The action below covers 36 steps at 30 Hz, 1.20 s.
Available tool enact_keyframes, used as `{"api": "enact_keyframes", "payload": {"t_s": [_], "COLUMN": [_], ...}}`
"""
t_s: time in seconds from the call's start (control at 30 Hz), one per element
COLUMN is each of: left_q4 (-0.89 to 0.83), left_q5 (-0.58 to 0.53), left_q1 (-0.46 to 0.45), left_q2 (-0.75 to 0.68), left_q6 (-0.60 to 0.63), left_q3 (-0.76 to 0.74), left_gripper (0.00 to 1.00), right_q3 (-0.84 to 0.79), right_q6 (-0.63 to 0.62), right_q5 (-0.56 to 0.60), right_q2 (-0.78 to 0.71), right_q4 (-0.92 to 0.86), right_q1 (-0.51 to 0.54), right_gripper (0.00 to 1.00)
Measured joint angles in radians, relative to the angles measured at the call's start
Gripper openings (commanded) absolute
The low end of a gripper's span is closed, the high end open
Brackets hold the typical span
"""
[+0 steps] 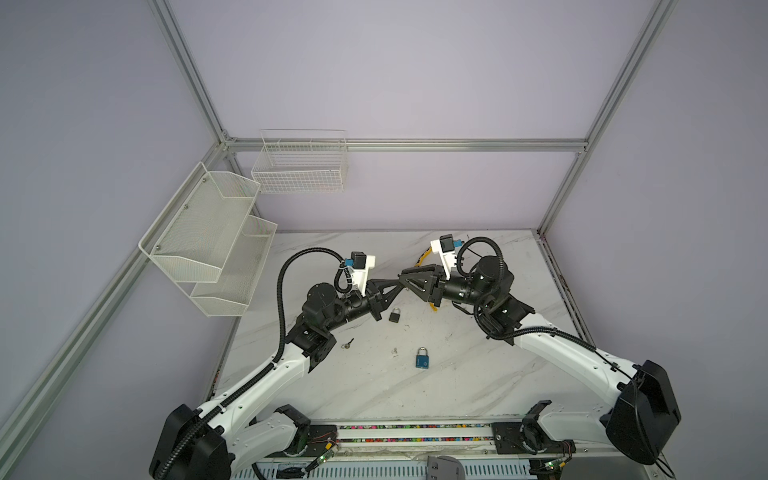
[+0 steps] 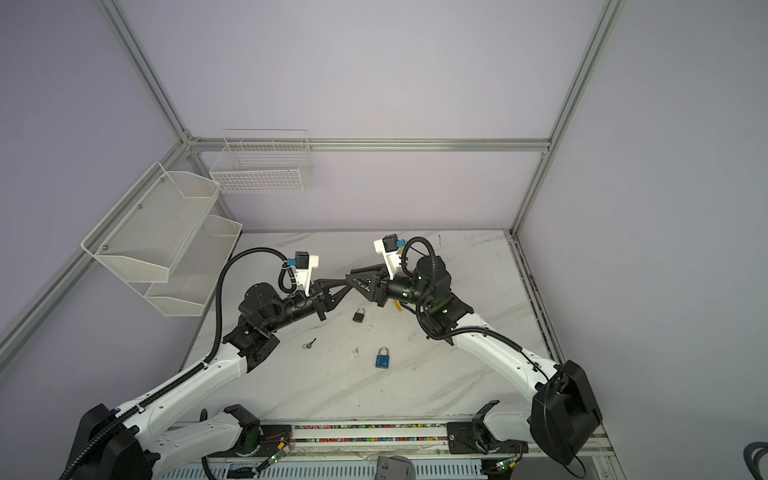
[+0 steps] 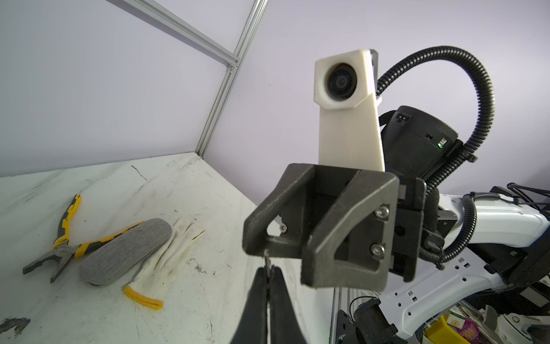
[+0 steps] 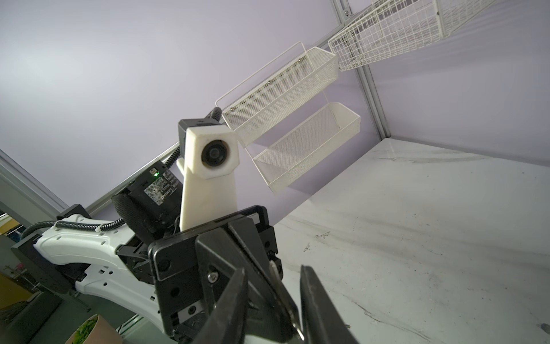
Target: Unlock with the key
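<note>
The key slants [image 4: 281, 290] across the fingers of the robot's left gripper, so next the right gripper takes the key [image 4: 295, 326] and keeps hold of it while the left gripper gets a straighter grip on it.
My two grippers meet in mid-air over the middle of the table. The left gripper [image 1: 395, 282] [image 3: 269, 269] is shut on a small silver key [image 3: 267, 262], which sticks out past its fingertips. The key's blade [image 4: 279, 289] lies between the parted jaws of my right gripper [image 1: 405, 276] [image 4: 272, 277], which is open. In both top views a black padlock [image 1: 395, 314] [image 2: 360, 315] lies on the table just below the grippers. A blue padlock [image 1: 422, 358] [image 2: 382, 358] lies nearer the front.
Another small key [image 1: 348, 343] lies on the table beside the left arm. Yellow-handled pliers [image 3: 64, 238], a grey pad [image 3: 125, 253] and a white glove [image 3: 166, 262] lie behind the right gripper. White mesh shelves [image 1: 208, 241] and a wire basket [image 1: 301, 166] hang on the walls.
</note>
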Motion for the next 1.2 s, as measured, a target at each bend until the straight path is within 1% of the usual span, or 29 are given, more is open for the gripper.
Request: {"api": "enact_keyframes", "payload": {"t_s": [0.2,0.47,0.67,0.97,1.2], "left_q4": [0.028,0.071,0.094,0.116,0.132], "left_q5": [-0.031,-0.043,-0.053,-0.056,-0.056], "left_q1": [0.000,0.000,0.000,0.000,0.000], "left_q2": [0.000,0.000,0.000,0.000,0.005], "left_q6": [-0.023,-0.049,-0.064,-0.076,-0.084], "left_q3": [0.000,0.000,0.000,0.000,0.000], "left_gripper": [0.00,0.00,0.00,0.00,0.00], "right_q3": [0.000,-0.002,-0.014,-0.020,-0.020], "right_q6": [0.048,0.114,0.161,0.188,0.192], "right_q5": [-0.004,-0.043,-0.084,-0.113,-0.117], "right_q2": [-0.011,-0.024,-0.016,0.019,0.037], "right_q4": [0.003,0.023,0.077,0.108,0.121], "right_q1": [-0.034,-0.053,-0.053,-0.053,-0.053], "right_gripper": [0.42,0.42,0.36,0.29,0.18]}}
